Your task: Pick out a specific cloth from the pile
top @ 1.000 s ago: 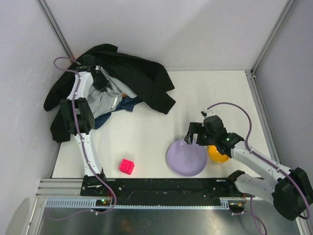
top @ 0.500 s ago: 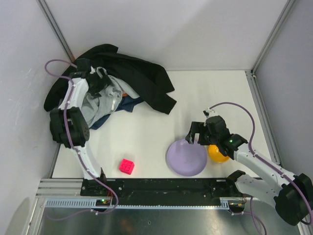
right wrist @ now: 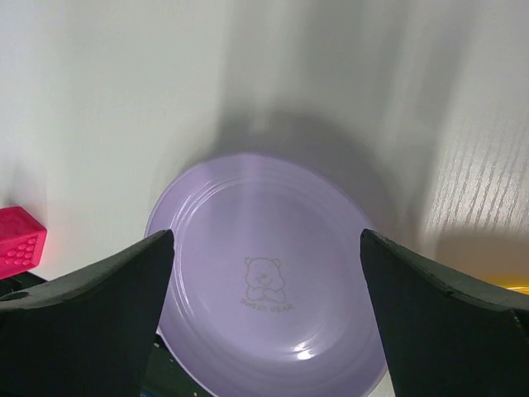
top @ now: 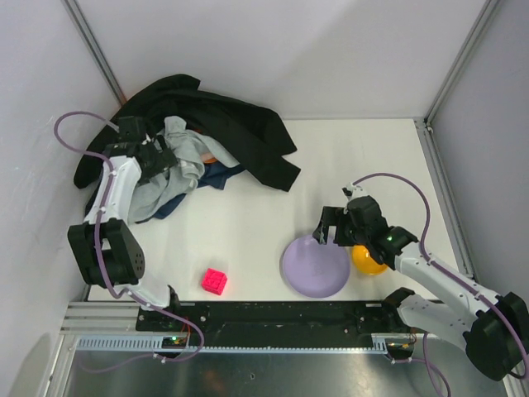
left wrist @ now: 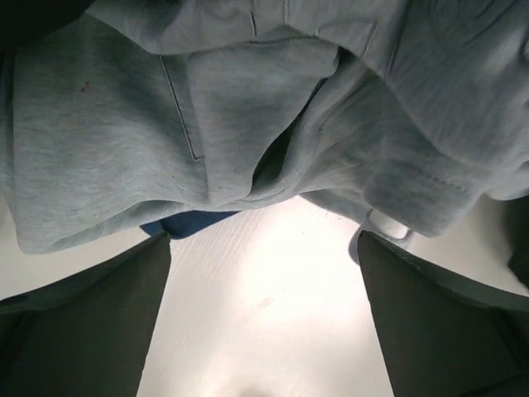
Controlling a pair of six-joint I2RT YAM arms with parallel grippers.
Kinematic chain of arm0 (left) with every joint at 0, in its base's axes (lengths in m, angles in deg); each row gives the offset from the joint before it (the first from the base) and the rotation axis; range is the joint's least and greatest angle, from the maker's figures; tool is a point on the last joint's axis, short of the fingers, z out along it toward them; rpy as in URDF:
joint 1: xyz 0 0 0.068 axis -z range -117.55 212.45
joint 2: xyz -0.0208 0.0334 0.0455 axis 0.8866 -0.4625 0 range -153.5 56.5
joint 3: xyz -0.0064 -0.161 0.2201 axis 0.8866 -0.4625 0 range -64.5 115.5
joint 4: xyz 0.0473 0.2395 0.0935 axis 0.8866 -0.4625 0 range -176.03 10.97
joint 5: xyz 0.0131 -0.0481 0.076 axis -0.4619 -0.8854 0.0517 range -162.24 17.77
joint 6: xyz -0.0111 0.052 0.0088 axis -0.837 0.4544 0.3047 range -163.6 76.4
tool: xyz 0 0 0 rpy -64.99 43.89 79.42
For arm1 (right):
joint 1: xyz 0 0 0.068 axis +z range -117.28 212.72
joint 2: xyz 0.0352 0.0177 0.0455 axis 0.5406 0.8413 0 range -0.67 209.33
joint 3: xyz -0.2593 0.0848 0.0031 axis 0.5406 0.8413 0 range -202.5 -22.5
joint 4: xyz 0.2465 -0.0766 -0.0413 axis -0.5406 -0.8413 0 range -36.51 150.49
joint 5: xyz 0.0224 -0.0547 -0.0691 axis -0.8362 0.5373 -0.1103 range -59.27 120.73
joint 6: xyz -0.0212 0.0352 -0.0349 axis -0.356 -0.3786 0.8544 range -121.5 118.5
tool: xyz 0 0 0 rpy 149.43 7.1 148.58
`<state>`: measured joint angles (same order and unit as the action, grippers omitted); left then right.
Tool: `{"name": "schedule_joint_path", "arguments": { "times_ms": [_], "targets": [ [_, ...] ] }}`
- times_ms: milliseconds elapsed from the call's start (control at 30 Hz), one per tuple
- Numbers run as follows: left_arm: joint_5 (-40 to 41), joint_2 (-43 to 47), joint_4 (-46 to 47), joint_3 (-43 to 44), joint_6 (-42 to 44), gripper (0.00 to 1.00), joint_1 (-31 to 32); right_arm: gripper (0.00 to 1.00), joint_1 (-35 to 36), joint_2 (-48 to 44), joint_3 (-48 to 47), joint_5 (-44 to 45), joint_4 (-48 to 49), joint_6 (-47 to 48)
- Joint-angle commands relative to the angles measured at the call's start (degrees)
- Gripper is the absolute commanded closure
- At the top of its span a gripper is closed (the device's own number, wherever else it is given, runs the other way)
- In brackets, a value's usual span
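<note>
I expect the grey cloth to bunch back and uncover the navy cloth when I lift, because the navy cloth's edges [top: 218, 174] stick out from under the rumpled grey cloth [top: 188, 159].
The pile lies at the back left: a big black garment [top: 235, 124] with a light grey cloth [top: 182, 153] on its near side. The navy cloth [top: 216, 176] pokes out from under the grey one, mostly covered. My left gripper [top: 165, 159] hovers over the grey cloth, open and empty. In the left wrist view grey fabric [left wrist: 248, 116] fills the top, a navy sliver [left wrist: 190, 223] shows beneath it, and the left gripper [left wrist: 263, 240] spans bare table. My right gripper [top: 326, 236] stands open over a purple plate [right wrist: 273, 306], away from the pile.
A bit of orange fabric [top: 213, 157] shows between grey and black. A pink cube [top: 215, 281] sits near the front edge, left of the purple plate [top: 314, 266]. A yellow-orange bowl [top: 368, 259] lies beside the plate. The side wall stands close to the pile's left.
My left gripper has opened and let go of the grey cloth, which has settled on the pile. The left arm swung left and toward the front. The right arm hardly moved.
</note>
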<state>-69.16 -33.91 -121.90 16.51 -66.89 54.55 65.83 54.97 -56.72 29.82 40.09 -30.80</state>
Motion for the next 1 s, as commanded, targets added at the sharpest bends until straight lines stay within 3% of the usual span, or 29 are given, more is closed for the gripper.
{"name": "schedule_joint_path", "arguments": {
  "times_ms": [0, 300, 700, 867, 967],
  "targets": [
    [5.95, -0.06, -0.08, -1.58, 3.88, 0.0, 3.05, 0.01, 0.73, 0.42, -2.06, 0.62, 0.62, 0.29],
    [13.32, -11.01, -0.07, 1.68, 6.08, 0.0, 12.26, 0.01, 1.87, 1.06, -1.4, 0.9, 1.28, -0.86],
    [16.25, -23.61, -0.08, 8.43, 5.2, 0.02, 13.31, 0.01, 2.05, 2.12, -0.83, 1.81, 2.36, -0.39],
    [19.9, -27.12, -0.32, 10.07, 5.47, 0.11, 13.29, 0.01, 2.05, 2.11, -0.85, 1.59, 2.63, -0.64],
    [20.53, -28.72, -0.44, 10.5, 5.8, 0.24, 13.27, 0.01, 2.04, 2.11, -0.85, 1.64, 2.64, -0.67]
  ]
}}
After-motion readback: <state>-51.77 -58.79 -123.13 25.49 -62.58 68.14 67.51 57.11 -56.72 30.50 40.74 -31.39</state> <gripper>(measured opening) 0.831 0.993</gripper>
